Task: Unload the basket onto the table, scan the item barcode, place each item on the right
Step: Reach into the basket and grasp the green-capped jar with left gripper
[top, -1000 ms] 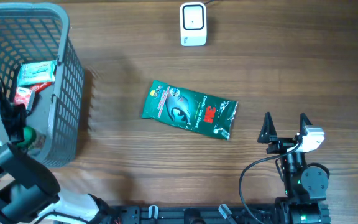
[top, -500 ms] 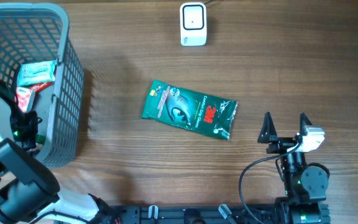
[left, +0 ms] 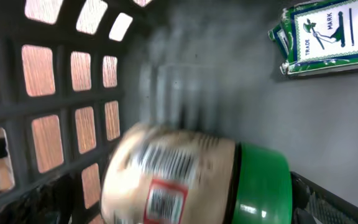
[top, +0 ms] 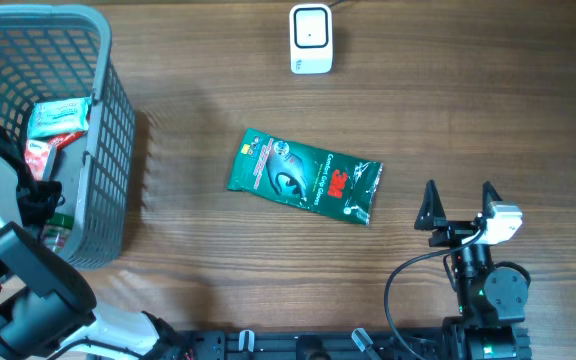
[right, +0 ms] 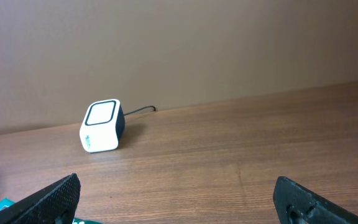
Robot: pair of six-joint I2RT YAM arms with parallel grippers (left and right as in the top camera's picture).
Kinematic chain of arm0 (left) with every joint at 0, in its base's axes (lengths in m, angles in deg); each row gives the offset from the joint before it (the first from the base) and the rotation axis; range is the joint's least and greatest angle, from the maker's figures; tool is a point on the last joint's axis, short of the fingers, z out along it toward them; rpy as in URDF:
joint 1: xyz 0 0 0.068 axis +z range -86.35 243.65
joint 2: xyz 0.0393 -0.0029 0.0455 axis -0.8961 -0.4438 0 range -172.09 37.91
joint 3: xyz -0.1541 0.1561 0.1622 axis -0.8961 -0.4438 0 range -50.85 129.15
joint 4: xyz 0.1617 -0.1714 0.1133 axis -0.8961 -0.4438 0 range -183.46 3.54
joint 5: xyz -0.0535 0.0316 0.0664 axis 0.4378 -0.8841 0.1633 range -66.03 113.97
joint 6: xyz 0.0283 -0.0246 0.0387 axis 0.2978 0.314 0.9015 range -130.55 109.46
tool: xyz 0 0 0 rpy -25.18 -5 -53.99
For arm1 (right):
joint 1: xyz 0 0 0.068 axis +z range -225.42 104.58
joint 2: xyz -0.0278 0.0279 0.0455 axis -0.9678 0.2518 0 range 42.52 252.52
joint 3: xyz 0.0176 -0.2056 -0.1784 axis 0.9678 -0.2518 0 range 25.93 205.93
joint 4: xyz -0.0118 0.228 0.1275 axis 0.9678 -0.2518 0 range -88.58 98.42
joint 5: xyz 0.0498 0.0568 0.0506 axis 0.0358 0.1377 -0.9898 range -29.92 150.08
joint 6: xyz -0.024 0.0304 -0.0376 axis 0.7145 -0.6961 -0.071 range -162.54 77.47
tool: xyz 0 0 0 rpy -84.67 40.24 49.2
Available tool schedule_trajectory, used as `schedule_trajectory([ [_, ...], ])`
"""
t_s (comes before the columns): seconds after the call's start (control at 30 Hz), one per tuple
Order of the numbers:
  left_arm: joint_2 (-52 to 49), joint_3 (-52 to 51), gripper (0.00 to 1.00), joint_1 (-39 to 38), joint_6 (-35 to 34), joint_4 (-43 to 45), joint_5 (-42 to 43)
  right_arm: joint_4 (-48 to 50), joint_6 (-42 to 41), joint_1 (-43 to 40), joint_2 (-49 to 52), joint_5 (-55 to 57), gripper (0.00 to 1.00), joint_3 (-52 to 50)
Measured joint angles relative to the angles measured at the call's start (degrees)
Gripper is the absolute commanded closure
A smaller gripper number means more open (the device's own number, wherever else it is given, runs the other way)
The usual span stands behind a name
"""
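The green cap (left: 263, 185) is against one finger and the bottle is only shallow in my left gripper. I should lift clear and come down deeper around the beige bottle (left: 169, 177).
A beige bottle (left: 166, 180) with a green cap (left: 263, 186) and barcode labels lies on the floor of the grey basket (top: 108, 150). It takes up the lower middle of the left wrist view, blurred. My left gripper (top: 40, 198) hangs inside the basket right over the bottle, open, with dark fingertips (left: 334, 199) showing at either side. The white scanner (top: 310, 38) stands at the table's far edge, also seen as the white scanner (right: 102, 127) in the right wrist view. My right gripper (top: 460, 205) rests open and empty near the front right.
A green 3M packet (top: 304, 176) lies flat mid-table, between basket and right gripper. Inside the basket are a red-and-green snack packet (top: 56, 120) and a green-and-white pack (left: 328, 34). The basket's lattice walls close in around my left arm.
My left gripper has shifted a little right and down inside the basket, coming over the bottle's green cap. The right arm and the green packet have not moved.
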Motion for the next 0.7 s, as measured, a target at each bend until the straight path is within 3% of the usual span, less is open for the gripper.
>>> schedule_trajectory([
  [0.43,0.0,-8.8,0.01,-0.1,2.3,8.4,3.0,0.0,0.0,0.0,0.0,0.0,0.00,0.0],
  [0.53,0.0,-8.9,0.12,-0.1,2.2,9.1,2.9,0.0,0.0,0.0,0.0,0.0,0.00,0.0],
  [0.7,0.1,-9.0,0.14,-0.1,2.7,10.8,2.7,0.0,0.0,0.0,0.0,0.0,0.00,0.0],
])
